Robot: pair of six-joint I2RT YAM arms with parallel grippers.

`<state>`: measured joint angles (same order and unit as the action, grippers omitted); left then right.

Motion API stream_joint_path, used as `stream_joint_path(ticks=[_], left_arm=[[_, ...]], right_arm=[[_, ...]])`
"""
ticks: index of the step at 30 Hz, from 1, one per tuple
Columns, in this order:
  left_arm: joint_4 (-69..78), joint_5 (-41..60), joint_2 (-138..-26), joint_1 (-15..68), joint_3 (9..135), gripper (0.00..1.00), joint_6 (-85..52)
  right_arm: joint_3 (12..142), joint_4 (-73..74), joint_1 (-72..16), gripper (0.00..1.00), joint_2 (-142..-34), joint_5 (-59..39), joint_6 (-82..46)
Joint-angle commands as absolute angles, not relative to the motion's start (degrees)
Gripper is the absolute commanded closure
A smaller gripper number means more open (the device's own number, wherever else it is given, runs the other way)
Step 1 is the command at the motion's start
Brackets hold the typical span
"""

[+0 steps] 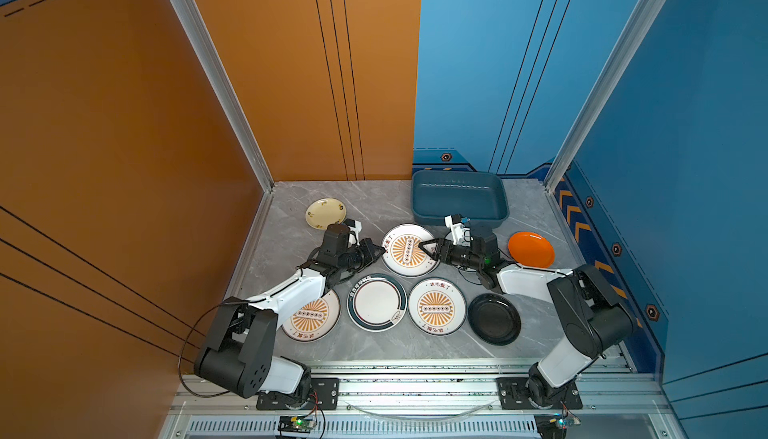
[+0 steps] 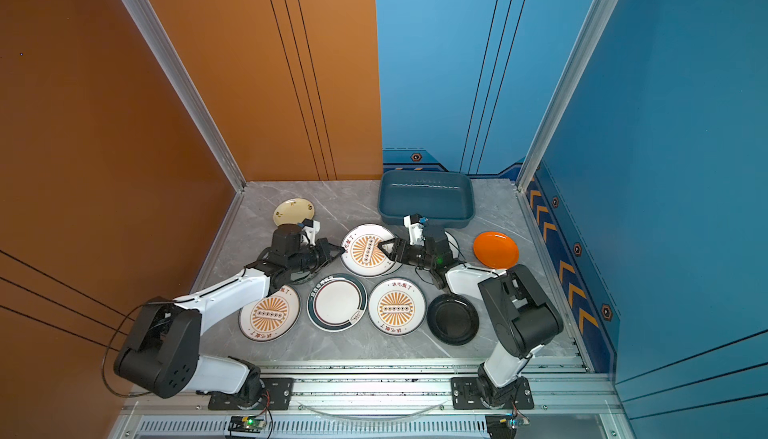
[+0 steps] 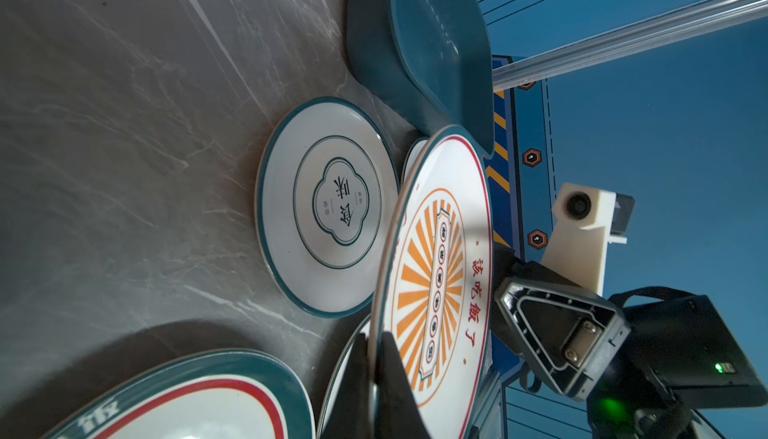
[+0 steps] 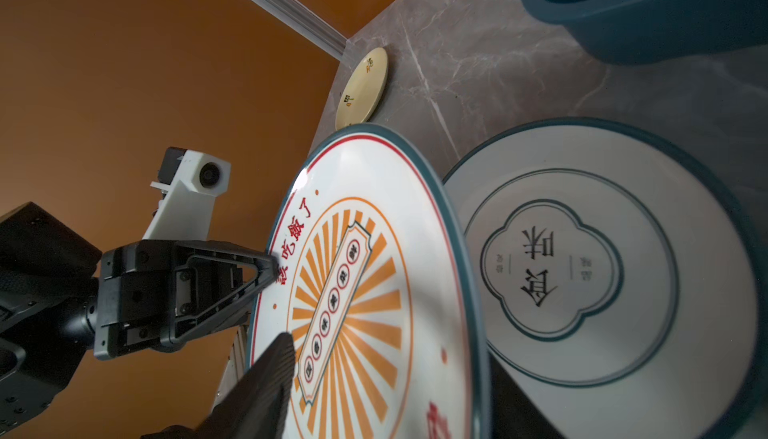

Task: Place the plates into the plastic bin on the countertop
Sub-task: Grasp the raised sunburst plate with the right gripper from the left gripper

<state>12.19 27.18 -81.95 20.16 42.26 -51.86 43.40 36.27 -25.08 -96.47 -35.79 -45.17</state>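
My left gripper should pass the sunburst plate by its free rim (image 4: pixel 470 335) to my right gripper, because the plastic bin (image 1: pixel 460 194) is on my right gripper's side.
My left gripper (image 1: pixel 381 249) (image 3: pixel 376 345) is shut on the left rim of a white plate with an orange sunburst (image 1: pixel 409 250) (image 3: pixel 432 270) (image 4: pixel 365 291), which hangs tilted above a white teal-rimmed plate (image 3: pixel 328 208) (image 4: pixel 602 258). My right gripper (image 1: pixel 426 248) (image 4: pixel 395 374) is open at the held plate's right rim, with one finger (image 4: pixel 282 358) over the plate's face. The dark teal plastic bin (image 1: pixel 459 198) (image 2: pixel 426 198) stands empty just behind, on the grey countertop (image 1: pixel 374 208).
More plates lie flat on the countertop: a yellow one (image 1: pixel 326 213) back left, an orange one (image 1: pixel 531 249) right, a black one (image 1: pixel 494 319), a teal-ringed one (image 1: pixel 377 302) and two sunburst ones (image 1: pixel 436 306) (image 1: pixel 311 318) in front. Walls close in on three sides.
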Motion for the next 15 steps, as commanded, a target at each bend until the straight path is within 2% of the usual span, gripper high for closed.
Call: stream_joint_path(ticks=[1, 4, 8, 9, 10, 15], left_arm=[[14.2, 28.4, -82.8, 21.4, 44.6, 1.00, -51.1], [14.2, 28.0, -82.9, 21.7, 44.7, 1.00, -50.6], [13.6, 27.7, -83.2, 21.9, 44.9, 1.00, -49.7], [13.5, 27.6, -83.3, 21.9, 45.1, 1.00, -49.5], [13.4, 27.6, -83.4, 22.0, 45.1, 1.00, -49.3], [13.3, 27.8, -83.5, 22.1, 45.3, 1.00, -48.4]], right_arm=[[45.4, 40.5, -25.8, 0.53, -97.6, -38.0, -47.3], [45.2, 40.5, -25.8, 0.67, -97.8, -38.1, -47.5], [45.3, 40.6, -25.8, 0.94, -98.3, -38.4, -47.9], [45.4, 40.6, -25.8, 0.97, -98.3, -38.4, -48.0], [45.4, 40.8, -25.8, 1.00, -98.5, -38.6, -48.1], [46.3, 39.9, -25.3, 1.00, -97.9, -38.9, -48.3]])
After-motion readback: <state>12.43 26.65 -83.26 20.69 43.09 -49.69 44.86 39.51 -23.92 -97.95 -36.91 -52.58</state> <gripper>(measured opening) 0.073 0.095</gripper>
